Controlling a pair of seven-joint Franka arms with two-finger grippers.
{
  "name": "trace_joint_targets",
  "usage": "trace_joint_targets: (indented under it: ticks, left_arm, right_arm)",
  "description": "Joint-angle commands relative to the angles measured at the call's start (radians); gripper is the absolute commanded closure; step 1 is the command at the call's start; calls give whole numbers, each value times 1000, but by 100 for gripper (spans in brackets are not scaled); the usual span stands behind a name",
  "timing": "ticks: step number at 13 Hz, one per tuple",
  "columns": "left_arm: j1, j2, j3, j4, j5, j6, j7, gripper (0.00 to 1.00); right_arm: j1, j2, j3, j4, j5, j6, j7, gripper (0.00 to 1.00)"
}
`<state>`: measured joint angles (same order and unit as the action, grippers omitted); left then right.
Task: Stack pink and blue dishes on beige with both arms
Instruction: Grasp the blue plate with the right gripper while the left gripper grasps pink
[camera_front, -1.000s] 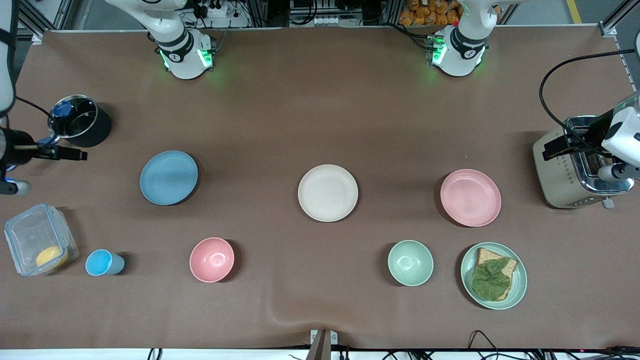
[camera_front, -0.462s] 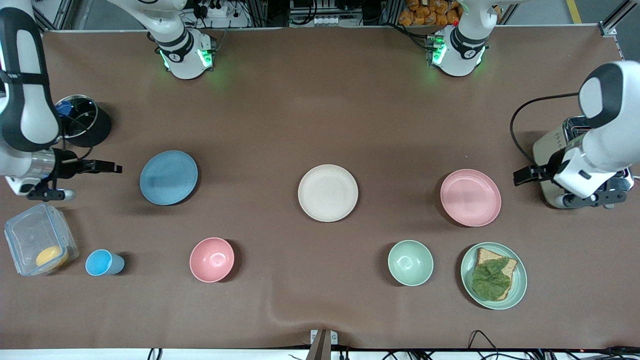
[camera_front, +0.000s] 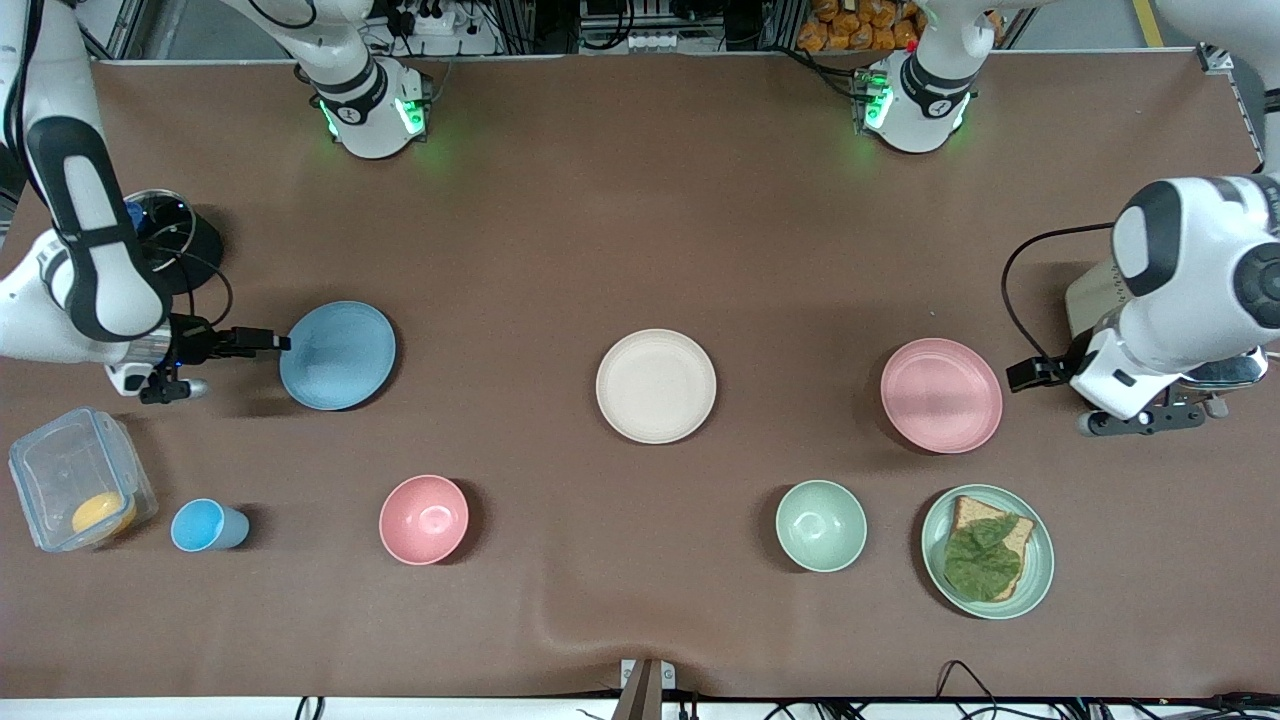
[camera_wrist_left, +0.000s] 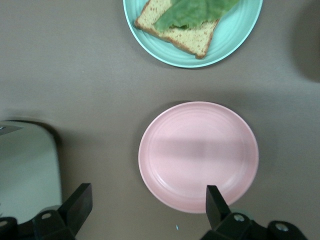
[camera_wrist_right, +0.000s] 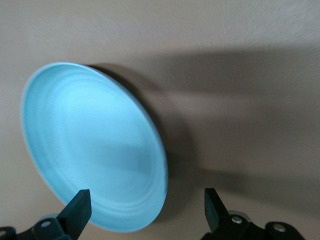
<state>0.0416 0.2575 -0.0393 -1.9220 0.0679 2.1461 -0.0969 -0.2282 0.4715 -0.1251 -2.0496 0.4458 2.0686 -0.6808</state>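
Observation:
The plates' round rims are equally wide. The pink plate should nest and almost hide the beige plate when I lower it on top.
The beige plate lies at the table's middle. Toward the right arm's end lies the blue plate. My right gripper stands open at that plate's rim, on the side toward the right arm's end. The pink plate lies toward the left arm's end. My left gripper is open just outside its rim, one finger over the rim's edge. Neither gripper holds anything.
A toaster sits under the left arm. A green plate with toast and a green bowl lie nearer the camera than the pink plate. A pink bowl, blue cup, clear container and black pot stand round the blue plate.
Both arms have swung inward from the table's ends. The right gripper moved from beside the pot to the blue plate's rim; the left gripper came off the toaster to the pink plate's edge.

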Motion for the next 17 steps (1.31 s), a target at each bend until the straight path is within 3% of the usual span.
trace_joint_targets:
  ticks: [1, 5, 6, 12, 14, 17]
  left_arm:
    - [18, 9, -4, -130, 27, 153, -12, 0]
    - [66, 111, -7, -134, 24, 178, -12, 0]
    - [82, 120, -8, -135, 20, 178, -12, 0]
    - [112, 195, -10, -127, -43, 218, -14, 0]
    - [110, 198, -10, -130, -78, 219, -12, 0]
    - [110, 218, -10, -129, -91, 219, -11, 7]
  right_arm:
    - [-11, 16, 15, 9, 34, 2, -31, 0]
    - [-7, 32, 16, 9, 34, -8, -31, 0]
    - [-7, 32, 18, 9, 34, -8, -32, 18]
    - [3, 38, 18, 14, 33, -10, -118, 88]
    - [6, 39, 19, 17, 33, -13, -129, 100]
    - [15, 39, 18, 29, 28, -28, -129, 100]
